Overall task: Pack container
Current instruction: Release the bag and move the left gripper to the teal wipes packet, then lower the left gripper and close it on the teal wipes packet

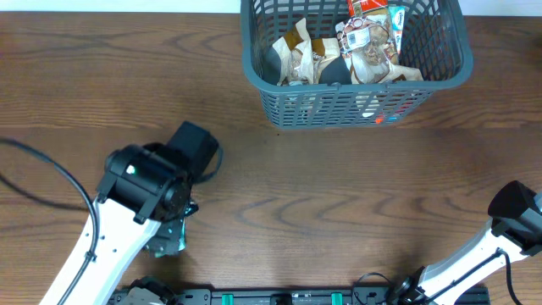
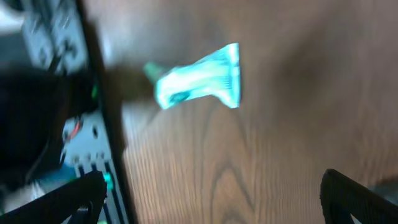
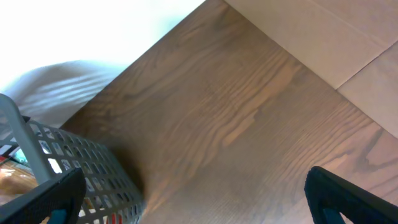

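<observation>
The teal packet (image 2: 202, 78) is lying lengthwise across the left gripper's opening, next to the rail, so the robot should turn its left gripper and lower it to straddle the packet's long sides (image 2: 198, 93).
The container (image 1: 339, 106), a dark grey-blue slotted basket, stands at the table's far edge with several snack packets (image 1: 356, 51) inside. A teal packet (image 2: 202, 78) lies flat on the wood in the blurred left wrist view, ahead of my left gripper (image 2: 211, 205), which is open with only bare table between its fingers (image 2: 68, 199). From overhead that packet (image 1: 168, 244) peeks out under the left arm (image 1: 144, 182) near the front edge. My right gripper (image 3: 193, 205) is open and empty, with the container's wall (image 3: 74, 155) close by its left finger (image 3: 43, 199).
The right arm (image 1: 517, 212) reaches in from the front right corner. A black and silver rail (image 1: 279, 296) runs along the table's front edge, and in the left wrist view it (image 2: 93, 143) lies just left of the packet.
</observation>
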`<action>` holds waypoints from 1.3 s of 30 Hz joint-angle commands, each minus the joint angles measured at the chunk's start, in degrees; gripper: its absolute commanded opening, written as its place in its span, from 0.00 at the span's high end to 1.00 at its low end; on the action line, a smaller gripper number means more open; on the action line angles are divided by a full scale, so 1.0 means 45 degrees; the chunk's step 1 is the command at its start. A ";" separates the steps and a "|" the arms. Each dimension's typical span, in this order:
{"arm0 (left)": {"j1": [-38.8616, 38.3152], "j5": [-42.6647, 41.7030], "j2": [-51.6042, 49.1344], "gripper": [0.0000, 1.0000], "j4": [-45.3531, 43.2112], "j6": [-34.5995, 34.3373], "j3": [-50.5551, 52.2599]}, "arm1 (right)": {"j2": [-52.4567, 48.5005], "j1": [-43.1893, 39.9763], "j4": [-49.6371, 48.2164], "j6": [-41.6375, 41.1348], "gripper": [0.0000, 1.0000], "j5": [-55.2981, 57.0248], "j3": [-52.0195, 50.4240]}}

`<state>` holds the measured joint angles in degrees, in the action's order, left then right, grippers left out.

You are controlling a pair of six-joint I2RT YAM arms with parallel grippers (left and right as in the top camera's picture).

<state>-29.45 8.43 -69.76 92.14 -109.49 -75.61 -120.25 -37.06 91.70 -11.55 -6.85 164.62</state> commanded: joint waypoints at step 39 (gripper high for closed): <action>0.0379 -0.0287 0.0403 0.01 -0.5707 1.6096 0.5362 | 0.0194 -0.0034 0.0015 -0.0092 0.01 -0.0053 0.0092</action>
<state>-28.69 13.61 -68.10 66.28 -38.85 -52.88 -120.25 -37.06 91.70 -11.55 -6.85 164.62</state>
